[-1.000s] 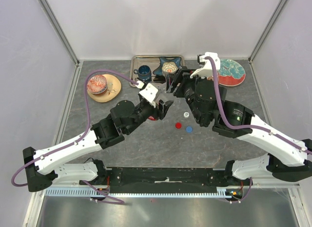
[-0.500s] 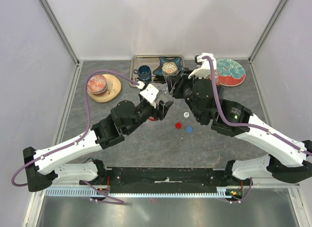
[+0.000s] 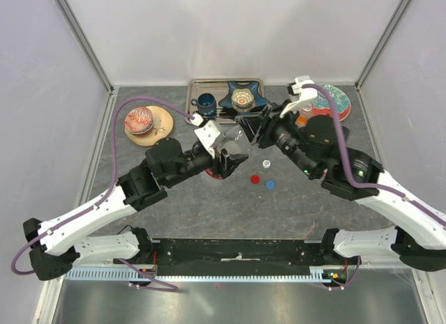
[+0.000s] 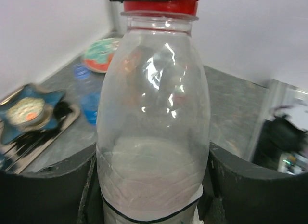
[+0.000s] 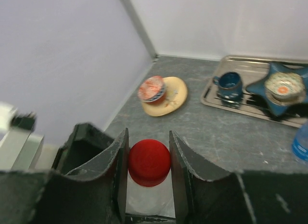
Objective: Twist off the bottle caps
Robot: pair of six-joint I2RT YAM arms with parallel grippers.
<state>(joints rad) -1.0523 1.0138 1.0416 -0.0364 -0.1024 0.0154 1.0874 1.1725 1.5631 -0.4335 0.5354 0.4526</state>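
My right gripper is pinching both sides of the red cap [image 5: 149,162] while my left gripper holds the bottle [image 4: 153,108], so it should keep turning the cap until its wrist's turn ends, then let go.
A clear bottle [image 4: 154,127] with a red bottle cap [image 4: 161,6] fills the left wrist view. My left gripper [image 4: 151,185] is shut on its lower body, just above the label. In the right wrist view my right gripper [image 5: 148,166] is shut on that red cap [image 5: 148,162], one finger touching each side. From the top view both grippers meet mid-table: the left gripper [image 3: 224,164] holds the bottle [image 3: 233,148], and the right gripper [image 3: 244,131] is at its top. Loose white [image 3: 266,163], red [image 3: 255,178] and blue [image 3: 270,184] caps lie on the table.
A metal tray [image 3: 209,83] at the back holds a dark blue cup [image 3: 205,102] and a star-shaped dish [image 3: 242,97]. A yellow plate with a red bowl [image 3: 143,122] sits back left, a patterned plate [image 3: 331,101] back right. A blue bottle [image 5: 301,142] and an orange bottle [image 3: 304,117] stand behind the right arm.
My right gripper has shut on the red cap and its wrist has swung over. The left arm has shifted slightly to the front, still holding the bottle.
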